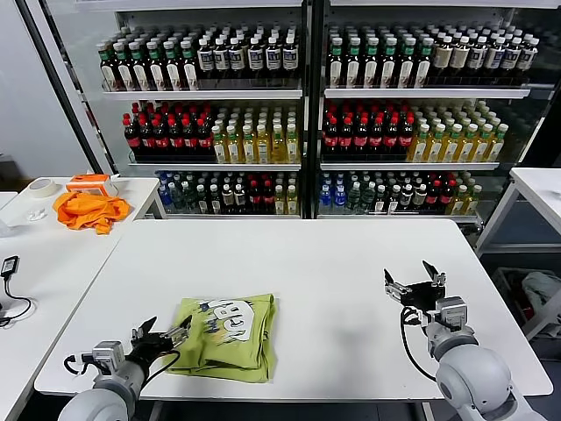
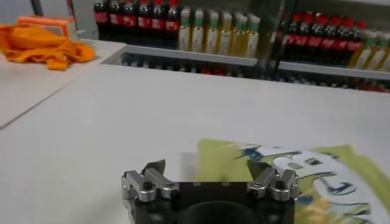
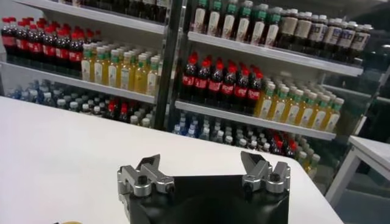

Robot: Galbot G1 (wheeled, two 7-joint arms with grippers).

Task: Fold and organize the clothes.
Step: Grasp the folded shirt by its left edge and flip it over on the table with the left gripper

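I can see the folded T-shirt's side edge (image 2: 200,161) aligned with my left gripper's open fingers, so I keep approaching that edge (image 1: 182,342) until they straddle it and close.
The clothes are one lime yellow-green T-shirt (image 1: 226,336), folded into a rough rectangle with its white-and-dark print facing up, lying near the front edge of the white table (image 1: 333,263). My left gripper (image 1: 164,338) is open just left of the shirt's edge, holding nothing. From the left wrist view the shirt (image 2: 292,176) lies just past the left gripper (image 2: 206,169). My right gripper (image 1: 412,282) stands open and empty above the table's right side, well apart from the shirt; under the right gripper (image 3: 203,164) there is only bare table.
An orange cloth (image 1: 88,210) lies on the side table (image 1: 53,263) at the left, with an orange-and-white box (image 1: 92,183) and a tape roll (image 1: 41,186) behind it. Drink shelves (image 1: 298,114) fill the back. A black cable (image 1: 9,272) lies far left.
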